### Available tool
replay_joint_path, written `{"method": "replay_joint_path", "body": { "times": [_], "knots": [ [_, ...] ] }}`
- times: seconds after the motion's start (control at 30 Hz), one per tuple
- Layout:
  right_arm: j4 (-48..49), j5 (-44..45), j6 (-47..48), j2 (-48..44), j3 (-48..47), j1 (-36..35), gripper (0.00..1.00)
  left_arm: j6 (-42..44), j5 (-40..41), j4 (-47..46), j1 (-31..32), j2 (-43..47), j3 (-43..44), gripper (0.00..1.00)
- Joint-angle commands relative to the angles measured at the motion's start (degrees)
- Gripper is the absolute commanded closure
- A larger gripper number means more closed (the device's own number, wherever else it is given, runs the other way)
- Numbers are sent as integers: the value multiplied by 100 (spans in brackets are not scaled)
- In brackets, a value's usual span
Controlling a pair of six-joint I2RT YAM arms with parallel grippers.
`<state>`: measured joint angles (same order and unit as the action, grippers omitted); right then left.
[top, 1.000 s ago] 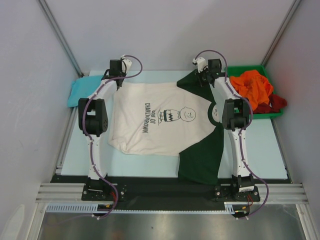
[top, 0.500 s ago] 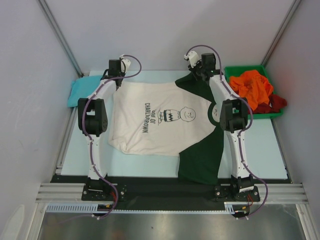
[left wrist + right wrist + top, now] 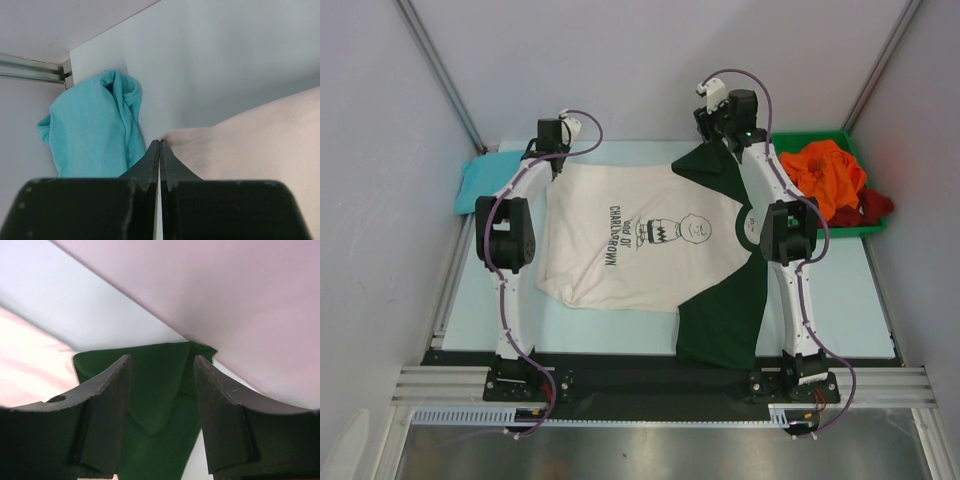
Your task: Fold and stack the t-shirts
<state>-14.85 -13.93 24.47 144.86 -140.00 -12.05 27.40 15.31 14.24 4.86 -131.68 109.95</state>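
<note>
The far green sleeve [image 3: 699,162] lies doubled by the back wall, so next my right gripper pinches the sleeve's edge [image 3: 728,160] toward the green bin and raises it straight before folding.
The cream t-shirt [image 3: 640,235] with the Charlie Brown print lies spread flat, its dark green sleeves at the far right [image 3: 705,165] and near right [image 3: 720,320]. My left gripper [image 3: 558,160] is at the shirt's far left corner. In the left wrist view it [image 3: 159,142] is shut, with the cream cloth [image 3: 250,140] meeting its tips. My right gripper [image 3: 717,132] hangs open above the far green sleeve [image 3: 160,390]; nothing is between its fingers [image 3: 107,390]. A teal t-shirt [image 3: 478,185] lies bunched at the far left, also seen in the left wrist view [image 3: 90,130].
A green bin [image 3: 810,140] at the far right holds an orange t-shirt [image 3: 830,170] and a dark red one [image 3: 870,207]. White walls close in on the back and both sides. The arms' bases stand on the black rail at the near edge.
My right gripper has opened, let go of the far green sleeve and risen toward the back wall. The sleeve now lies on the table. The left arm has not moved.
</note>
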Motion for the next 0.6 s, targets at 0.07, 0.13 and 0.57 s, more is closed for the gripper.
{"method": "replay_joint_path", "body": {
  "times": [0.07, 0.13, 0.57],
  "knots": [
    [140, -267, -961, 148, -71, 660, 44, -15, -10, -53, -20, 300, 132, 99],
    [140, -364, -1216, 244, -88, 765, 44, -15, -19, -44, -20, 336, 71, 99],
    [404, -654, -2139, 728, -44, 1003, 44, -6, -11, 79, 76, 617, -439, 100]
  ]
}}
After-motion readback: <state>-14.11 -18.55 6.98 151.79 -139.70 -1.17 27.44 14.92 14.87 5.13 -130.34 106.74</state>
